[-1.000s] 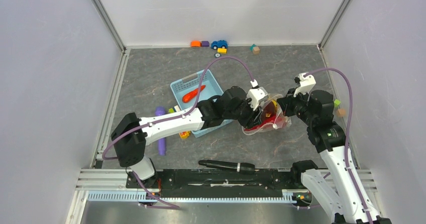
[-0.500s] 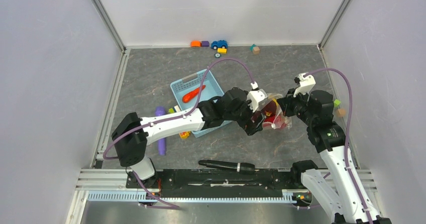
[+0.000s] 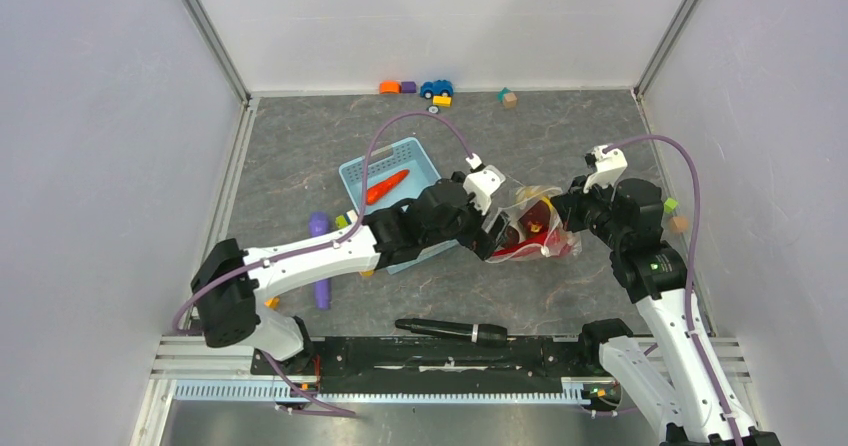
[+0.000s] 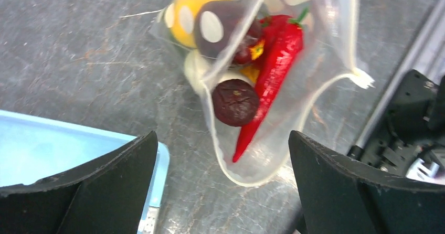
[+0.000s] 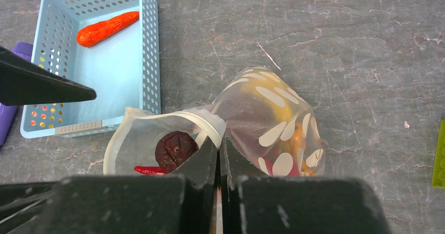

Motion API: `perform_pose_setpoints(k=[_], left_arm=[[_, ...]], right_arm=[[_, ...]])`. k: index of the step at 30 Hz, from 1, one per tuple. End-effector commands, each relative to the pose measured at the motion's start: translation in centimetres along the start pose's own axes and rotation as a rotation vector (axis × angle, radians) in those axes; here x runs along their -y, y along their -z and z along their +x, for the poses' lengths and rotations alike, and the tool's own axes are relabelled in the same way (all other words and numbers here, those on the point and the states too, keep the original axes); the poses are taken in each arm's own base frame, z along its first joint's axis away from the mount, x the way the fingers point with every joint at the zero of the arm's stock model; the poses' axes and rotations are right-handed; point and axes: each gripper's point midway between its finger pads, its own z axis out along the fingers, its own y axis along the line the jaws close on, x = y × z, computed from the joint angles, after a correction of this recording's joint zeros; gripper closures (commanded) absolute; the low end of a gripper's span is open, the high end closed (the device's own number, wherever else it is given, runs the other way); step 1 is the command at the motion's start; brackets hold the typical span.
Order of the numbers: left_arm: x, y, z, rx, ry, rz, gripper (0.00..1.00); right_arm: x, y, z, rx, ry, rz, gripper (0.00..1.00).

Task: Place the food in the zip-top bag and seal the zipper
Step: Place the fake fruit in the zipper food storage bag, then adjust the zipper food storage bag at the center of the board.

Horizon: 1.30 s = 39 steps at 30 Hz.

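Next, my right gripper lifts the opening's edge [image 5: 203, 121] before my left gripper brings the orange carrot, because the maroon piece [image 5: 176, 150] lies near the bag's low opening.
The clear dotted zip-top bag [image 3: 532, 228] lies on the table with its mouth open toward my left gripper. Inside it are the red chili [image 4: 270, 82], the maroon piece [image 4: 235, 102], the yellow round [image 4: 184, 18] and the white oblong [image 4: 195, 68]. The zipper [image 5: 157, 114] rims the gaping mouth. My right gripper [image 5: 219, 146] is shut on the bag's mouth edge. My left gripper [image 4: 223, 187] is open and empty, just in front of the mouth. The orange carrot [image 3: 385, 186] lies in the light-blue basket [image 3: 356, 172].
A purple stick [image 3: 320, 266] lies left of the basket. A black pen-like tool [image 3: 450, 328] lies near the front edge. Toy blocks and a small car [image 3: 435, 88] sit at the back wall. Small blocks [image 3: 672, 206] sit at the right.
My left gripper has drawn back to the left, out of the bag's mouth, and its arm has swung left. The right gripper still holds the bag's edge.
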Motion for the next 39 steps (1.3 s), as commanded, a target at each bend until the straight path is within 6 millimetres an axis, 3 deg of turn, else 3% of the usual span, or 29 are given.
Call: perform_pose_setpoints(k=[1,5,7,9,12,18,23,29,37,39], left_arm=[[-2.2,-1.7,-0.2,-0.003,0.045,-0.151,0.04],[-1.6,-3.7,1.1,-0.059,0.046,-0.126,0.30],[-1.5,-4.5,0.9,-0.062,0.048,-0.120,0.54],[-2.0,-4.7,-0.2,-0.056,0.049,-0.162,0.96],[-2.9,-3.7,-3.6,0.012,0.038,-0.228,0.98],[-1.9,-1.2,-12.9,0.249,0.052,-0.194,0.98],[-1.7,-1.8,-16.5,0.308,0.056,-0.191,0.98],[-2.3,-3.7,-16.7,0.278,0.073,-0.200,0.98],[-4.9,-4.6,-13.3,0.151,0.070,-0.259,0.97],[-5.9,-4.8,-12.7,0.132,0.074,-0.275,0.93]], right_arm=[[-0.1,0.1,-1.8,0.071,0.028,-0.001,0.97],[0.0,0.3,-2.0,0.081,0.031,0.004,0.97],[0.1,0.3,-2.0,0.081,0.028,0.009,0.97],[0.2,0.4,-1.9,0.074,0.028,0.019,0.97],[0.9,0.9,-1.8,0.053,0.025,0.065,0.97],[1.0,2.9,-3.2,0.056,0.030,0.104,0.97],[-0.8,4.0,-3.4,0.097,0.062,0.010,0.95],[-4.0,3.7,-2.3,0.115,0.079,-0.190,0.92],[-5.1,1.3,1.0,-0.043,-0.038,-0.280,0.92],[-5.6,0.6,2.0,-0.094,-0.102,-0.313,0.92]])
